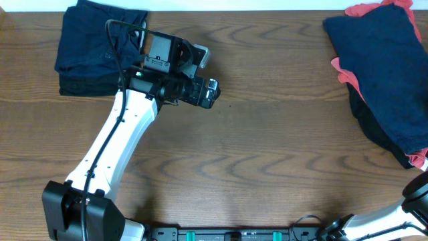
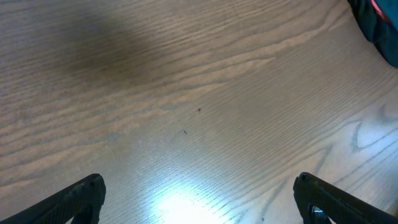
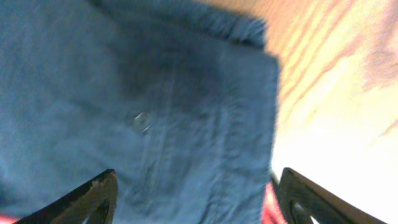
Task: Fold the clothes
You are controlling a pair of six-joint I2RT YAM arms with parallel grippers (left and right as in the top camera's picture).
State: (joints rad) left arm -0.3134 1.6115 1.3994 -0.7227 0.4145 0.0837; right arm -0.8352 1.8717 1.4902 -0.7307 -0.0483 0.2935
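The navy piece (image 1: 382,72) is on top of the coral-red T-shirt, far from the robot's left gripper, so next the right gripper drags it onto the open wood in the middle (image 1: 267,120) before the folding.
A folded dark navy garment (image 1: 93,47) lies at the table's back left. At the back right lies a pile: a navy denim-like piece (image 1: 391,63) on top, a coral-red T-shirt (image 1: 348,75) showing at its edges, and a black piece (image 1: 374,127) beneath. My left gripper (image 1: 212,92) is open and empty over bare wood in the middle, its fingers wide apart in the left wrist view (image 2: 199,199). My right gripper (image 3: 196,196) is open above the navy piece (image 3: 124,112) near a button (image 3: 142,121), with red cloth (image 3: 270,208) by the right finger.
The wooden table (image 1: 267,154) carries both piles. The left arm's white link (image 1: 114,154) runs from its base at the front left. The right arm's base (image 1: 414,197) shows at the front right corner. The navy pile's edge shows at top right of the left wrist view (image 2: 376,22).
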